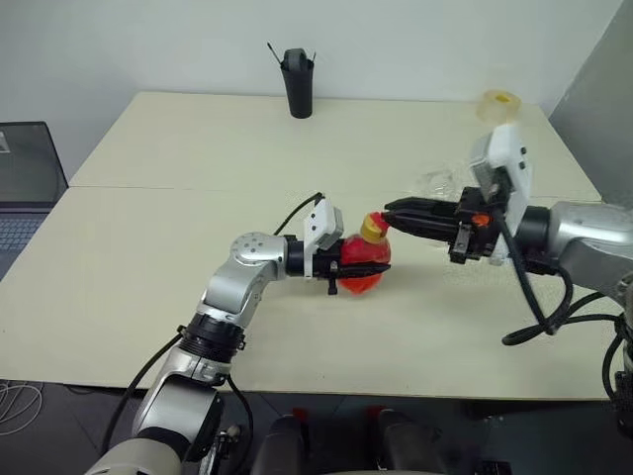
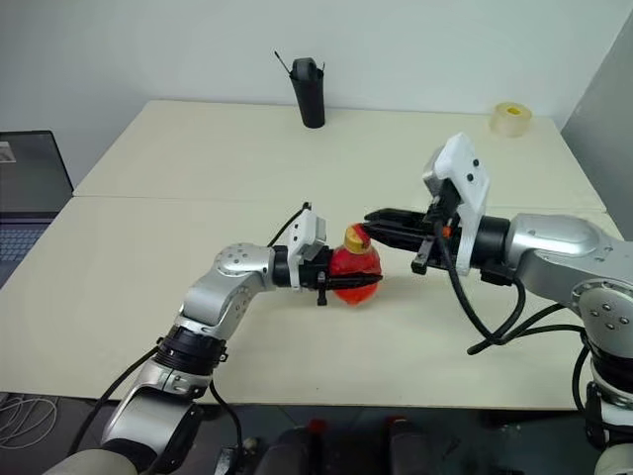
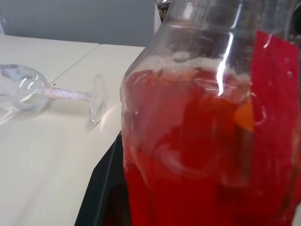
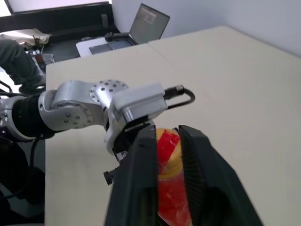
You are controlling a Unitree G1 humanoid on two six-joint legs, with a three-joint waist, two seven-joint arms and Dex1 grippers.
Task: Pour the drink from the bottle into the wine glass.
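Note:
My right gripper's almost closed fingers touch only the cap's upper edge (image 2: 355, 229), so I should open them and reach around the yellow cap (image 2: 355, 240) lower down before unscrewing it.
My left gripper (image 1: 358, 267) is shut on the bottle (image 1: 364, 259), a squat clear one, and holds it just above the middle of the table. The red drink (image 3: 188, 155) fills most of it, and the yellow cap (image 1: 373, 227) is on. My right gripper (image 1: 389, 210) reaches in level from the right, its tips at the cap's upper edge. In the right wrist view its black fingers (image 4: 143, 155) stand a little apart, with the cap showing in the gap. The wine glass (image 3: 28, 89) lies on its side on the table behind the right gripper (image 1: 435, 183).
A tall black cup (image 1: 298, 84) stands at the far edge of the cream table (image 1: 148, 257). A roll of tape (image 1: 499, 104) sits at the far right corner. A laptop (image 1: 25, 188) lies beyond the table's left edge.

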